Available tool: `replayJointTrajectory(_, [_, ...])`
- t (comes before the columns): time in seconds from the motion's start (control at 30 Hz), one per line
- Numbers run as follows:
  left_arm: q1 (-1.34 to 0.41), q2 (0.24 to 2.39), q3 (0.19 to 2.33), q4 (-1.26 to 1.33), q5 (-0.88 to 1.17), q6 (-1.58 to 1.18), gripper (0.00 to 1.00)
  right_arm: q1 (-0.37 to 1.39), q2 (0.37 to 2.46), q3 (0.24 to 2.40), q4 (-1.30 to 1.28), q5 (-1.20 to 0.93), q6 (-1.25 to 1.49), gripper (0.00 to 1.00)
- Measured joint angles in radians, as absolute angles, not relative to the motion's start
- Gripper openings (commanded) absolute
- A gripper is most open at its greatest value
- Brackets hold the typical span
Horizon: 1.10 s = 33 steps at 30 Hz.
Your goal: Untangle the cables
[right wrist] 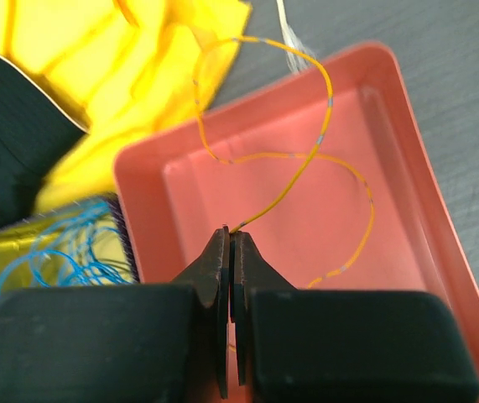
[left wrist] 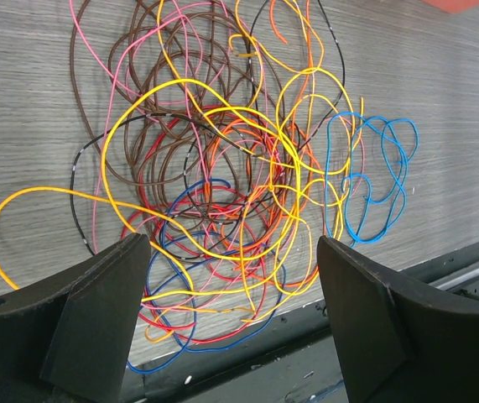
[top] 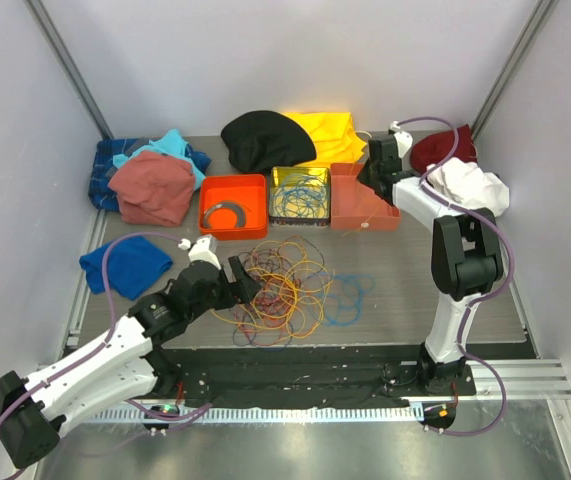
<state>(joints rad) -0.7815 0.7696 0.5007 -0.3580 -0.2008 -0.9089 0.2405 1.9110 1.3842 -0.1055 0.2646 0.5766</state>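
My right gripper should pull back the orange cable's loop [right wrist: 257, 39], which reaches past the salmon tray's back rim, and lower it into the tray [right wrist: 231, 197] before letting go.
A tangle of thin cables [top: 280, 290] in orange, yellow, red, brown, pink and blue lies on the table's middle front; it fills the left wrist view [left wrist: 222, 168]. A light blue cable [top: 350, 297] loops at its right side [left wrist: 372, 180]. My left gripper [top: 240, 280] is open and empty, at the tangle's left edge, jaws wide apart [left wrist: 233, 285]. My right gripper [right wrist: 231, 239] is shut on a thin orange cable [right wrist: 306, 164] with grey bands, held over the salmon tray [right wrist: 407, 151] at the back right [top: 360, 200].
An orange tray [top: 233, 205] holds a grey coiled ring. A yellow box [top: 298, 194] holds blue cables. Cloths lie round the back: black [top: 265, 140], yellow [top: 330, 135], red-brown [top: 153, 185], blue [top: 125, 262], maroon [top: 443, 148], white [top: 470, 185]. The table's front edge [left wrist: 323, 336] is close.
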Motion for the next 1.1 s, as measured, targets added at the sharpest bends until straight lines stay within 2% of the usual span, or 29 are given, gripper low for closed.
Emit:
replayJointTrajectory(0.27, [-0.781,0.77,0.501,-0.361,-0.209,-0.904,0.86,0.24,1.908,1.516,-0.122,0.278,0.564,0.01])
replayJointTrajectory(1.1, [-0.781,0.758,0.501,-0.376,-0.225,-0.884,0.86,0.24,1.906,1.622,-0.133,0.286,0.539,0.01])
